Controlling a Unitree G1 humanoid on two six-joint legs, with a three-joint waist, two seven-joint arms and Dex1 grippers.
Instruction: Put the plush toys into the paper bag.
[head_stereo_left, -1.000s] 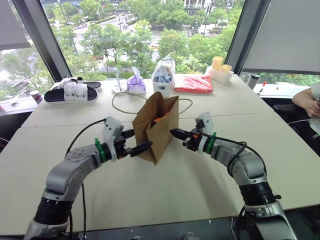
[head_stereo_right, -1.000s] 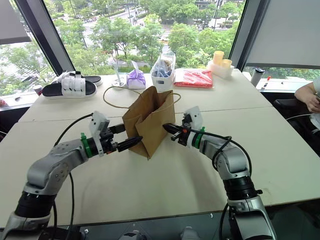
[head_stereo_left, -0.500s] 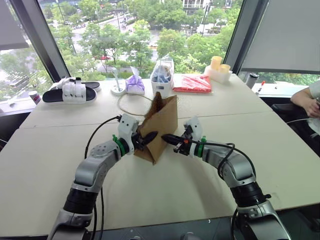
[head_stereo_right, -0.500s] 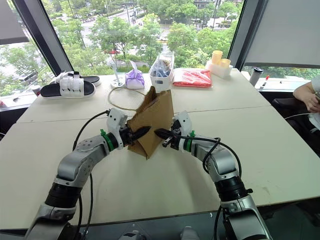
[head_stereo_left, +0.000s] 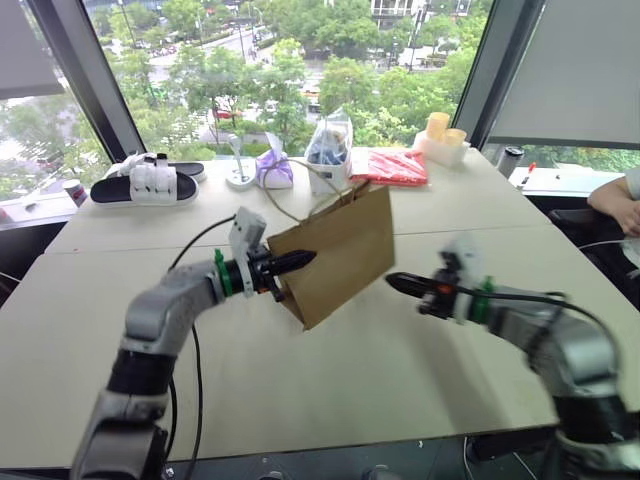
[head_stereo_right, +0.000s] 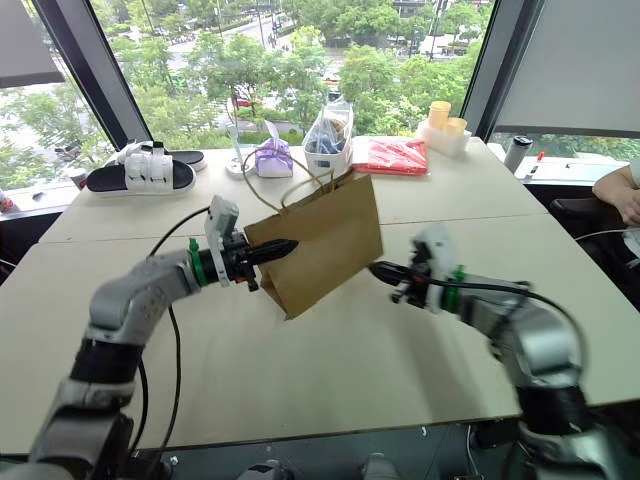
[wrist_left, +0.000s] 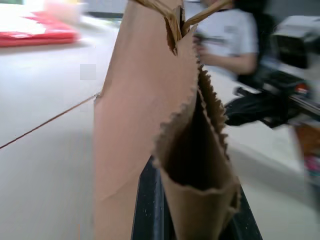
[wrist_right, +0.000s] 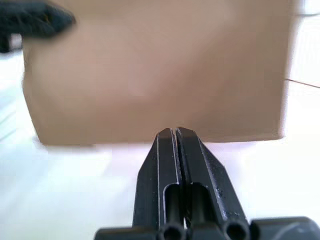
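The paper bag (head_stereo_left: 347, 250) is hanging at a tilt near my right gripper. My right gripper should move back while my left gripper sets the bag down on its base (head_stereo_left: 348, 299).
The brown paper bag (head_stereo_left: 340, 250) hangs tilted above the table, its lower corner near the tabletop. My left gripper (head_stereo_left: 300, 260) is shut on the bag's upper left edge, and the left wrist view looks along the pinched paper (wrist_left: 145, 100). Off to the right, my right gripper (head_stereo_left: 395, 283) is shut and holds nothing, standing a short gap away from the bag's side (wrist_right: 150, 75). The bag's cord handles (head_stereo_left: 300, 190) loop up behind it. The plush toys are hidden.
Along the far edge of the table (head_stereo_left: 300, 380) lie black-and-white sandals (head_stereo_left: 145, 185), a small purple bag (head_stereo_left: 272, 168), a clear bag with blue contents (head_stereo_left: 328, 150), a red packet (head_stereo_left: 388, 167) and yellow cups (head_stereo_left: 440, 130). A person's arm (head_stereo_left: 615, 195) rests at the far right.
My left gripper has closed on the bag's edge and raised it, so the bag now hangs tilted. My right gripper has drawn back to the right, away from the bag.
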